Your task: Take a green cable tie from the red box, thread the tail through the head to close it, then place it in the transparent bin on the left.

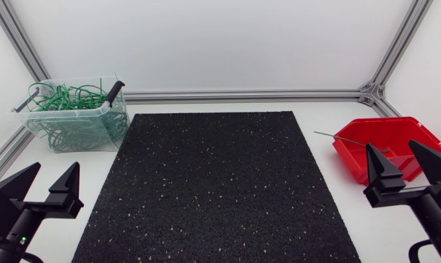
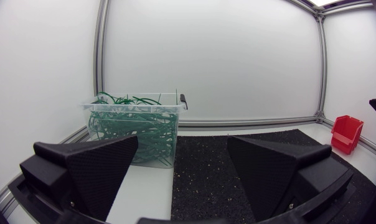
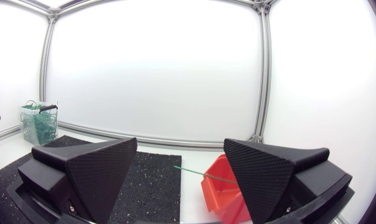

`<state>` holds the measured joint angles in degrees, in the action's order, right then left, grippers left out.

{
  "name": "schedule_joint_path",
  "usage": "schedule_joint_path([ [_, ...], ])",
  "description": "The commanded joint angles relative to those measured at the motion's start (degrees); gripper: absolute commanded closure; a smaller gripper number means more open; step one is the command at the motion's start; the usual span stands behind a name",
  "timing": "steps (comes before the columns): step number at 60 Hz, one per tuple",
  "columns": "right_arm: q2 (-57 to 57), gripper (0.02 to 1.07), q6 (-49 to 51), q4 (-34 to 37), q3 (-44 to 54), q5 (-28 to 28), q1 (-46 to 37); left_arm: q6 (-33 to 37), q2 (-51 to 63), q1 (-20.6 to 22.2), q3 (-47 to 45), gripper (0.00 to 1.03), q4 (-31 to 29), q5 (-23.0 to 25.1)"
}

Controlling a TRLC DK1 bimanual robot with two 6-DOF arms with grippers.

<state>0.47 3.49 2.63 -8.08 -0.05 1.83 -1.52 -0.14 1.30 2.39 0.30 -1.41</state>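
Note:
The green cable tie (image 1: 350, 141) will stay stretched out in a gentle curve when the robot carries it, because it sticks straight out (image 1: 324, 134) past the rim of the red box.
The red box (image 1: 385, 145) stands at the table's right side, with a green cable tie (image 1: 344, 138) poking out over its left rim. My right gripper (image 1: 409, 165) hovers open just in front of the box, nothing between its fingers. In the right wrist view the red box (image 3: 220, 193) lies ahead of the open gripper (image 3: 180, 169), and the cable tie (image 3: 203, 175) sticks out of it. The transparent bin (image 1: 74, 115), full of closed green ties, sits at the far left. My left gripper (image 1: 47, 184) is open and empty at the near left. The left wrist view shows the bin (image 2: 135, 127) ahead of the gripper (image 2: 183, 163).
A black speckled mat (image 1: 215, 183) covers the middle of the table. A black clip (image 1: 115, 91) sits on the bin's right rim. Aluminium frame rails (image 1: 242, 95) run along the back edge and corners. The red box (image 2: 347, 133) is small at the far side in the left wrist view.

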Motion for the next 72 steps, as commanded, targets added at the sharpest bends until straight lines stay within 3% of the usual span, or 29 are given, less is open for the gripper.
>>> schedule_joint_path([
  [1, 1.8, 0.05, 0.3, 1.1, -4.7, 0.6, 0.2, -0.1, -0.5, 0.1, -2.2, 0.03, -1.4, -0.5],
  [30, 25.4, 0.05, 0.7, 10.2, -28.9, 2.7, -1.2, -0.1, -0.5, 0.2, -2.2, 0.03, -1.5, -0.5],
  [42, 34.7, 0.06, 5.8, 11.3, -36.0, 1.5, -2.1, -0.1, -0.4, 0.2, -2.2, 0.03, -1.5, -0.5],
  [56, 47.6, 0.06, 10.7, 20.3, -45.9, -3.0, -5.5, -0.1, -0.4, 0.2, -2.2, 0.03, -1.5, -0.5],
  [72, 61.2, 0.06, 20.9, 31.6, -55.4, -4.3, -6.7, -0.1, -0.4, 0.2, -2.2, 0.03, -1.5, -0.5],
])
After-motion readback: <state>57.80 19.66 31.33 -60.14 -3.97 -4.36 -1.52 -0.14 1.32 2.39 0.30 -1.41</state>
